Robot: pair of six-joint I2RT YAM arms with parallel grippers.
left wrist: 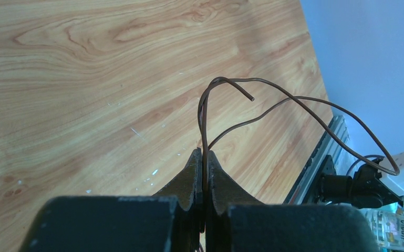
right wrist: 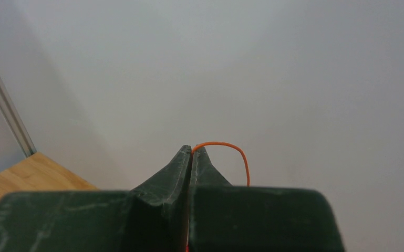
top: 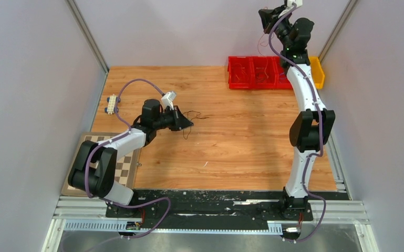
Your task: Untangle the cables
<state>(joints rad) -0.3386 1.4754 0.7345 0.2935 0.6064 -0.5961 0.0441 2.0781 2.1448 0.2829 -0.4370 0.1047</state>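
Note:
The orange wire (top: 263,44) is hanging above the middle red bin, so my right gripper should move left and lower the wire into the red bin (top: 239,73) farthest from the yellow bin.
My left gripper (top: 189,124) is low over the wooden table (top: 231,152), shut on a thin dark brown wire (top: 194,116). In the left wrist view the gripper (left wrist: 204,154) pinches this brown wire (left wrist: 226,80), which loops up out of the jaws and trails off to the right. My right gripper (top: 262,13) is raised high at the back right, near the wall. In the right wrist view the gripper (right wrist: 192,148) is shut on a thin orange wire (right wrist: 231,146) that arcs out of the fingertips and down to the right.
Red bins (top: 257,72) and a yellow bin (top: 318,72) stand at the table's back right. A checkerboard (top: 121,165) lies at the front left. A small white toy car with blue wheels stands at the left. Grey walls enclose the sides.

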